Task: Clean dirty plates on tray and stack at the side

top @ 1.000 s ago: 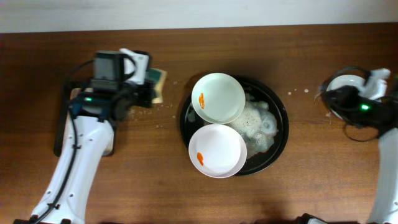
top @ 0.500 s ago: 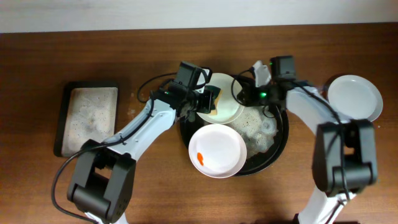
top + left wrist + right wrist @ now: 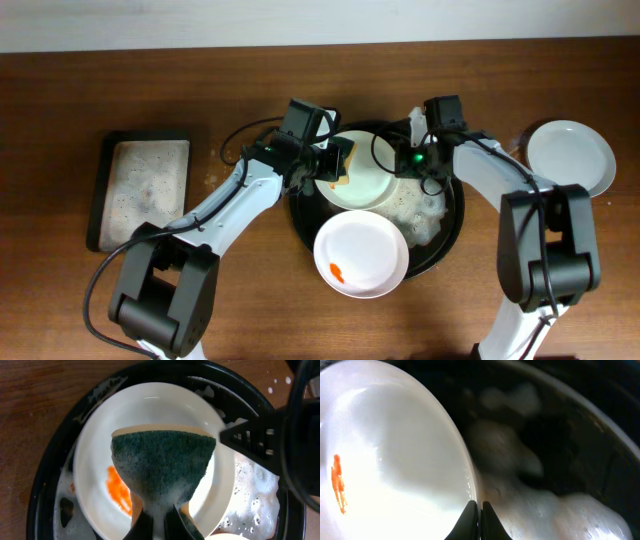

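Next, I wipe back over the orange smear (image 3: 118,491) toward the plate's rim (image 3: 80,474) with my left gripper before my right gripper lifts the plate, because the smear is beside the sponge.
The black tray (image 3: 455,215) holds foam and two dirty plates. The upper plate (image 3: 370,180) has an orange smear (image 3: 119,492). My left gripper (image 3: 335,166) is shut on a green and yellow sponge (image 3: 343,162) and holds it over that plate; in the left wrist view the soapy sponge (image 3: 162,467) covers the middle of the plate (image 3: 150,405). My right gripper (image 3: 405,160) is shut on the plate's right rim, and the right wrist view shows the fingers (image 3: 479,515) pinching the rim of the plate (image 3: 395,460). The lower plate (image 3: 360,253) overhangs the tray's front. A third plate (image 3: 570,157) lies on the table at the right.
A grey rectangular sponge tray (image 3: 140,190) with suds lies at the left. Foam (image 3: 425,205) covers the right half of the black tray. Small splashes dot the wood between the black tray and the right plate.
Both arms came in from the sides to the upper plate, the left one bringing the sponge. Since half a second ago the lower plate slid toward the front right, off the tray's edge.
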Available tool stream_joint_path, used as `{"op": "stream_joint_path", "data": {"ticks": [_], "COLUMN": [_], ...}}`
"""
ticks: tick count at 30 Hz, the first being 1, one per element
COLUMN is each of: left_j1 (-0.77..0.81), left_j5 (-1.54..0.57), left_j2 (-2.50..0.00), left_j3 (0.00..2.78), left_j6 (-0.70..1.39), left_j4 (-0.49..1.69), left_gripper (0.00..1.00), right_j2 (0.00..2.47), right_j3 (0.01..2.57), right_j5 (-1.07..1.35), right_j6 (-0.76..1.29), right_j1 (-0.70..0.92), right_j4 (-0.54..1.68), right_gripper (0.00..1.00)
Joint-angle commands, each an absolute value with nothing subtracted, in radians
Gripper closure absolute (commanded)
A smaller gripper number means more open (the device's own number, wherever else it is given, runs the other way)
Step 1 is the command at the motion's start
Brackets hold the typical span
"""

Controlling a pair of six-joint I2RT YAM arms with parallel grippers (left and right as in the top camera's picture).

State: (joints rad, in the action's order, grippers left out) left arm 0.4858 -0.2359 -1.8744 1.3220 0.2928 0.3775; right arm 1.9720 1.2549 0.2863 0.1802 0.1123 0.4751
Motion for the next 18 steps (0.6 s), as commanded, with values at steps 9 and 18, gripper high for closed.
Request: {"op": "stream_joint_path", "data": {"ticks": [9,18], "left_j1": [0.543,0.569], "left_j5": [-0.24,-0.248], "left_j2": [-1.943,-2.047], "left_j3": [1.337,1.337], "left_j6": [0.352,0.419], "left_j4": [0.332,0.156], "left_gripper": [0.97,0.96], "right_j2": [1.88,1.88], "right_j3": [1.258,1.258], "right_j5": [0.032,0.028], "right_j6": [0.541,0.532], "right_j1": [0.105,0.105], "right_j4": [0.627,0.655], "right_gripper": [0.96,0.96]}}
